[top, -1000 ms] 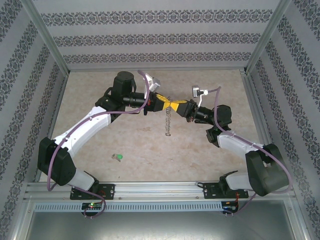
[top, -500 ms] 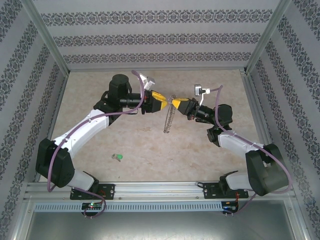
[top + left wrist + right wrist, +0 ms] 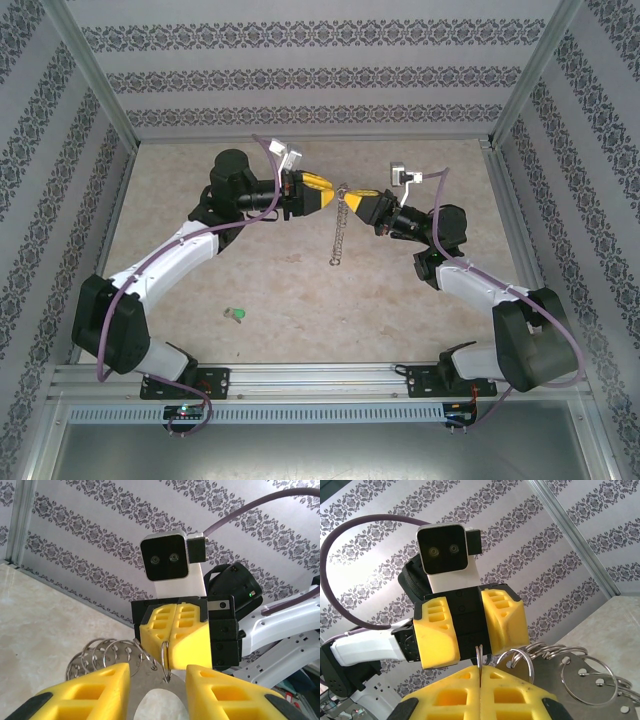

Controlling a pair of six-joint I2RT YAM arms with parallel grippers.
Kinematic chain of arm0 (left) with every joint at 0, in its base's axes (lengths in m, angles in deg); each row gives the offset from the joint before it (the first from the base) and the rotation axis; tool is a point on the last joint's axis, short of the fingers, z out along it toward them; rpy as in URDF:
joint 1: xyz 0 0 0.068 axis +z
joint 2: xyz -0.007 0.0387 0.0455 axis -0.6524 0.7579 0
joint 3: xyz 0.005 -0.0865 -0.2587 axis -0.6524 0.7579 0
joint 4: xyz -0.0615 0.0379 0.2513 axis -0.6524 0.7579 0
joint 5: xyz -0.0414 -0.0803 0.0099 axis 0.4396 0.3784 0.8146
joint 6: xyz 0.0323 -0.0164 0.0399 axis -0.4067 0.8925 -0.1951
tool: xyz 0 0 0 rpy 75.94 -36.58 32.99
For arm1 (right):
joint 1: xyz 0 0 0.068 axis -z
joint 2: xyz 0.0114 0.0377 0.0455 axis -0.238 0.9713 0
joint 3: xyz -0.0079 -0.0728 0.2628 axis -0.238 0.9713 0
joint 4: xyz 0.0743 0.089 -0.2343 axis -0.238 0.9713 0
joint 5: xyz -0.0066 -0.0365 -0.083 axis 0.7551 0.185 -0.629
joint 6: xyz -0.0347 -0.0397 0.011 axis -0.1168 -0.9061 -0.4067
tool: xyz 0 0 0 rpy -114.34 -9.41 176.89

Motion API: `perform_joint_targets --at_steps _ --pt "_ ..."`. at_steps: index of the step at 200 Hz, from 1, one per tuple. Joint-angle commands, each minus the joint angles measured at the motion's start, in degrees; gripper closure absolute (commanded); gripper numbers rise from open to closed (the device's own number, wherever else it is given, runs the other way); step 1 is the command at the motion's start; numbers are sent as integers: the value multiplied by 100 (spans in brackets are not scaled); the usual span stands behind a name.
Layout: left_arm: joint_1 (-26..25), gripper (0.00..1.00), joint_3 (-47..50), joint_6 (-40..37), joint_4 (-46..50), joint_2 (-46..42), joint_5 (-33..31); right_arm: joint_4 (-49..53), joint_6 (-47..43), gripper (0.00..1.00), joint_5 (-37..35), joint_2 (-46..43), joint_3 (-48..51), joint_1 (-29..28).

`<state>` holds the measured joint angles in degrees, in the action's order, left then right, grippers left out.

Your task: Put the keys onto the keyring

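The small split ring [image 3: 343, 189] is in my right gripper, so my left gripper should take that ring first to free my right gripper for the green key [image 3: 236, 314].
The keyring [image 3: 338, 232] hangs edge-on like a silvery chain from my right gripper [image 3: 353, 198], which is shut on a small split ring at its top. In the right wrist view that gripper [image 3: 480, 670] pinches the thin ring, and the keyring's flat metal band [image 3: 585, 682] with its loops trails to the right. My left gripper [image 3: 332, 193] faces it from the left, open and just clear of the ring. In the left wrist view its yellow fingers [image 3: 95, 690] stand apart, with the keyring's loops [image 3: 102, 655] beyond them. A green key [image 3: 236, 315] lies on the table, near front left.
The tabletop [image 3: 300, 290] is beige stone-patterned. Patterned walls [image 3: 320, 75] and metal posts [image 3: 95, 80] close in three sides. A metal rail [image 3: 320, 378] carrying both arm bases runs along the near edge.
My left gripper has opened and drawn back to the left, away from the right gripper. Both grippers have shifted toward the back wall. The keyring now hangs from the right gripper alone.
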<state>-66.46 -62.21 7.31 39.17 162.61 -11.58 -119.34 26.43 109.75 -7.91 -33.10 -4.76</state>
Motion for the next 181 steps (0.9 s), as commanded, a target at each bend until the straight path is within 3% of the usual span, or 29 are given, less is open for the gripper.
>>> perform_joint_targets --at_steps 1,181 --pt "34 66 68 399 -690 104 211 -391 -98 100 -69 -15 -207 -48" --pt "-197 73 -130 490 -794 377 204 -398 -88 100 -82 147 -268 -109"
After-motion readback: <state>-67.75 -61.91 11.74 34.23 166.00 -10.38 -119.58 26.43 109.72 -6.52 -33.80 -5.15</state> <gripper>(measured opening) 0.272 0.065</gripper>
